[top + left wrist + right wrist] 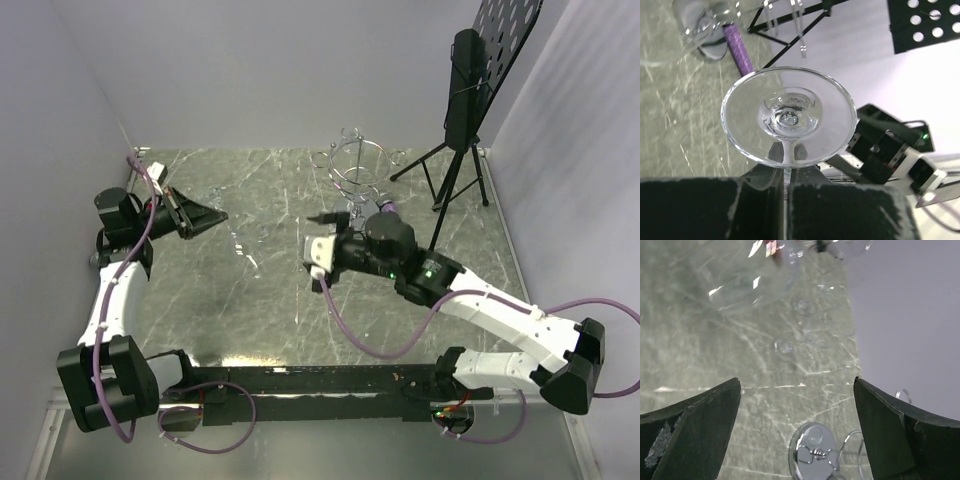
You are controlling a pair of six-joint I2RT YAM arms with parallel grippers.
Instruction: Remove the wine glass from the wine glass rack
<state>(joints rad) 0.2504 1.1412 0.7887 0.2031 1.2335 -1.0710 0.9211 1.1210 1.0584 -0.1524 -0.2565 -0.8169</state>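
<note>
My left gripper is holding the stem (pixel 788 151) and should keep holding it until my right gripper closes on the wine glass's bowl (pixel 244 256). The bowl is free and faces the right gripper's open fingers.
My left gripper (pixel 210 217) (pixel 785 182) is shut on the stem of the clear wine glass (pixel 789 117), held off the table at the left. The glass's round foot faces the wrist camera, and from above the glass (pixel 238 240) is only a faint glint. The chrome wine glass rack (pixel 355 165) stands at the back centre. Its shiny disc base (pixel 812 455) lies below and between my right gripper's fingers. My right gripper (pixel 335 220) (pixel 797 382) hangs open just in front of the rack, with nothing between its fingers.
A tall black tripod stand with a perforated panel (pixel 470 90) stands at the back right. Pale walls close the left, back and right sides. In the left wrist view a clear glass bowl shape (pixel 695 27) and a purple stick (pixel 737 50) show near the rack's wires.
</note>
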